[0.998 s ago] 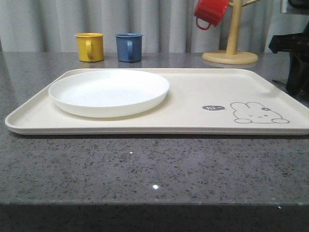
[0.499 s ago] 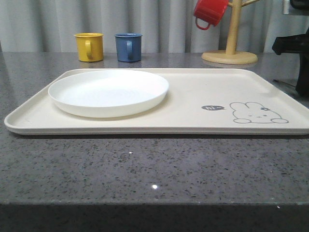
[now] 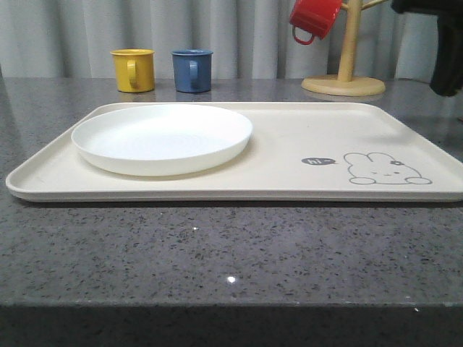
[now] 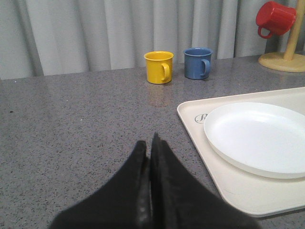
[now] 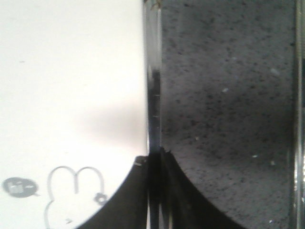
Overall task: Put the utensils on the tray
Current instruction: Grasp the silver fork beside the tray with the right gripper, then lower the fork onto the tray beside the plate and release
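Note:
My right gripper should continue to carry the utensil there (image 3: 289, 150) until it lies flat and then let go, because the tray is clear (image 3: 296, 137) between the white plate and the rabbit drawing.
The cream tray (image 3: 239, 194) with its rabbit drawing lies across the middle of the grey table. My right gripper (image 5: 155, 153) is shut on a thin shiny metal handle, that of the fork (image 5: 153, 86). It reaches out from the fingers above the tray's (image 5: 71, 71) right edge by the rabbit. In the front view my right arm (image 3: 447, 58) hangs high at the far right. A second shiny strip (image 5: 299, 119) lies on the table; which utensil it is I cannot tell. My left gripper (image 4: 150, 140) is shut on nothing, over bare table left of the tray (image 4: 200, 129).
A white plate (image 3: 163, 137) sits on the tray's left half. Behind the tray stand a yellow mug (image 3: 134, 70) and a blue mug (image 3: 192, 70). A red mug (image 3: 315, 18) hangs on a wooden mug tree (image 3: 346, 72) at the back right.
In the front view my right arm has risen from table level at the right edge to the upper right corner. The tray and plate have stayed where they were.

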Controlling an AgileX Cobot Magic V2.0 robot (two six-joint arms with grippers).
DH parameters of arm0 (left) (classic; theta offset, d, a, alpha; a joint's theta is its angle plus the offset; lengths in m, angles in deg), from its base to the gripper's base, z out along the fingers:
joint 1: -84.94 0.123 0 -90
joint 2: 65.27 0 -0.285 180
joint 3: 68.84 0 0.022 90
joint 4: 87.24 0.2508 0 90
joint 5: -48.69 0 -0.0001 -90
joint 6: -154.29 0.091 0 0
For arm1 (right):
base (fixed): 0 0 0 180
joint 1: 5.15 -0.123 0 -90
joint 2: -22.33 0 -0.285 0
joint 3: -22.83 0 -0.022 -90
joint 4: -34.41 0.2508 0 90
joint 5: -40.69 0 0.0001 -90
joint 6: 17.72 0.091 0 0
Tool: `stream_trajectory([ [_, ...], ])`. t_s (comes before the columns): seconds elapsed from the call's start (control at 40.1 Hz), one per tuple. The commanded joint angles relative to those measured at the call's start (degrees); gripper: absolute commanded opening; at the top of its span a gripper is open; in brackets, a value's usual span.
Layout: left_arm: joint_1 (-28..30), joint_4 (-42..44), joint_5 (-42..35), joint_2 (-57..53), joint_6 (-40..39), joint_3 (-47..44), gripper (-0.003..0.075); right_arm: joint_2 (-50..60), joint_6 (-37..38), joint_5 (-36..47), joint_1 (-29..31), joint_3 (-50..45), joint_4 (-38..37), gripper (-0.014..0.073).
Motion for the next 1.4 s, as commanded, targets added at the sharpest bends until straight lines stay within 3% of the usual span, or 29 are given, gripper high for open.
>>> stream_trajectory([
  [0.0,0.0,-0.7,-4.2,0.6,-0.5,1.6,-0.0018,2.5,5.4,-1.5,-5.8,4.9,-3.4,-0.006],
  [0.15,0.0,-0.7,-4.2,0.6,-0.5,1.6,-0.0018,0.8,12.8,-2.1,-14.1,8.3,-7.1,-0.006],
  [0.324,0.0,-0.7,-4.2,0.6,-0.5,1.6,-0.0018,-3.8,18.3,-0.6,-19.1,11.7,-7.2,-0.006],
  [0.724,0.0,-0.7,-4.2,0.6,-0.5,1.6,-0.0018,-12.1,20.8,3.0,-19.6,12.9,-2.0,-0.006],
  [1.098,0.0,-0.7,-4.2,0.6,-0.5,1.6,-0.0018,-13.9,20.8,4.8,-19.6,12.9,-3.2,-0.0053],
  [1.373,0.0,-0.7,-4.2,0.6,-0.5,1.6,-0.0018,-13.9,20.8,3.3,-19.6,12.9,-2.7,0.0146],
])
